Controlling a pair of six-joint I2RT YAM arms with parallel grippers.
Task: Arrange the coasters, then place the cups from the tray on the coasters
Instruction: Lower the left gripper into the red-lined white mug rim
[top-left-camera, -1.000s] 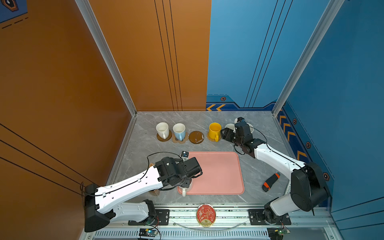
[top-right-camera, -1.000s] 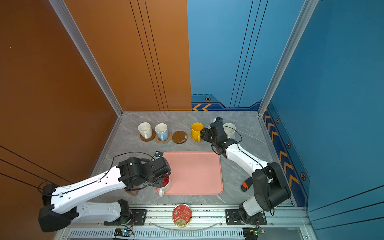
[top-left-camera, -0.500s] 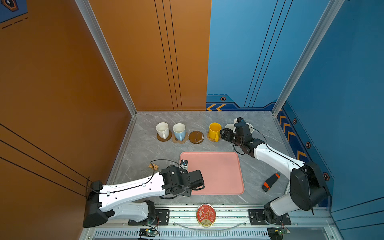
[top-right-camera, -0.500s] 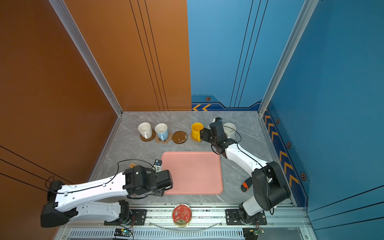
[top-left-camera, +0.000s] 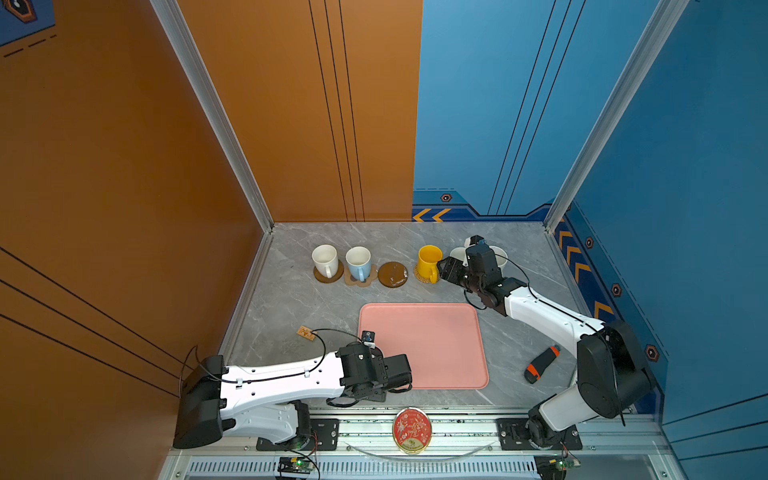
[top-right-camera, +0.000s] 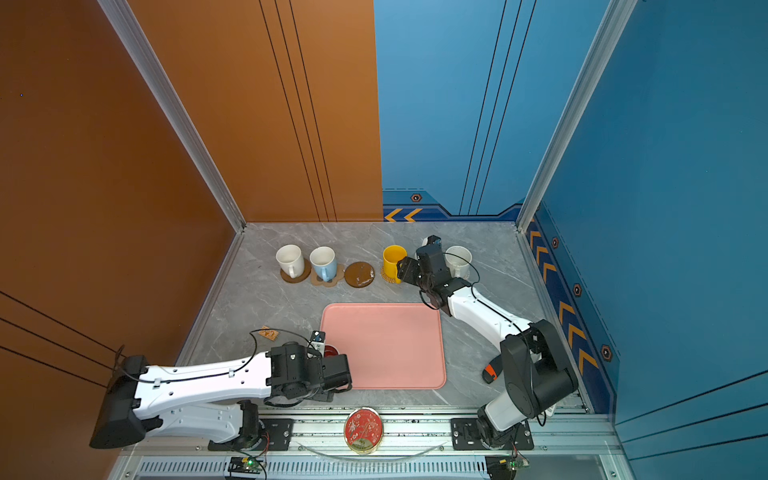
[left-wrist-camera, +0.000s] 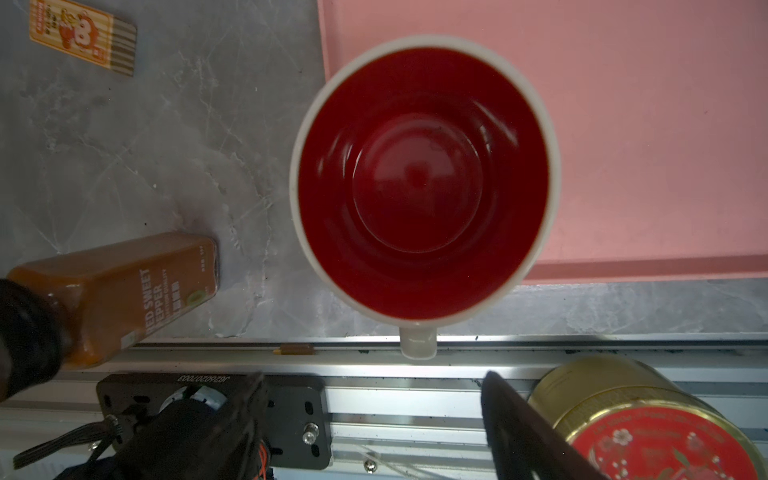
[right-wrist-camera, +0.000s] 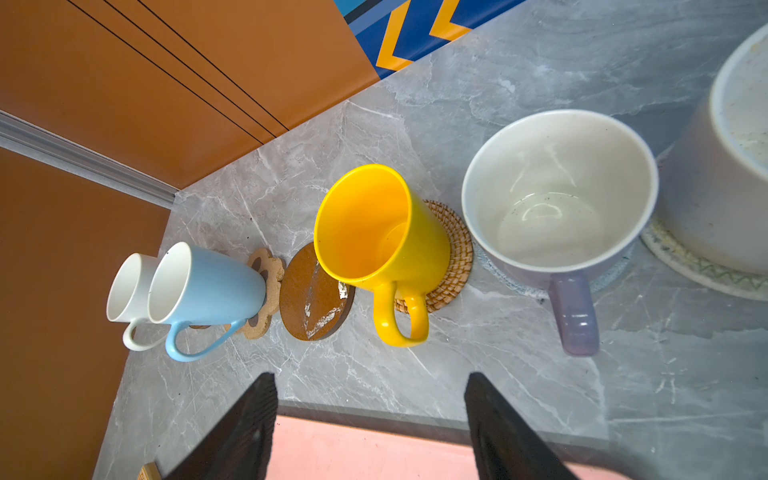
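My left gripper has the red-inside cup's handle (left-wrist-camera: 418, 342) pointing into the gap of its open fingers (left-wrist-camera: 372, 420), so it should keep moving down and close around the handle.
The white cup with a red inside (left-wrist-camera: 424, 178) stands at the front left corner of the pink tray (top-left-camera: 422, 345), handle toward the front rail. My left gripper (left-wrist-camera: 372, 376) is open just in front of that handle, holding nothing. Along the back, a white cup (top-left-camera: 325, 259), a light blue cup (top-left-camera: 358, 262) and a yellow cup (top-left-camera: 429, 257) stand on coasters, with a bare brown round coaster (top-left-camera: 392, 274) between them. The lavender cup (right-wrist-camera: 557, 199) and a cream cup (top-right-camera: 458, 257) also sit on coasters. My right gripper (right-wrist-camera: 370, 376) hangs open and empty in front of the yellow cup.
A bottle of orange sauce (left-wrist-camera: 124, 286) stands on the table beside the red-inside cup. A small printed card (top-left-camera: 306, 332) lies left of the tray. The red-and-gold tin (top-left-camera: 411, 430) sits on the front rail. A black and orange tool (top-left-camera: 540, 365) lies right of the tray.
My left gripper has drawn back from over the tray's left edge toward the front, and its jaws have opened wider. The right arm has not moved.
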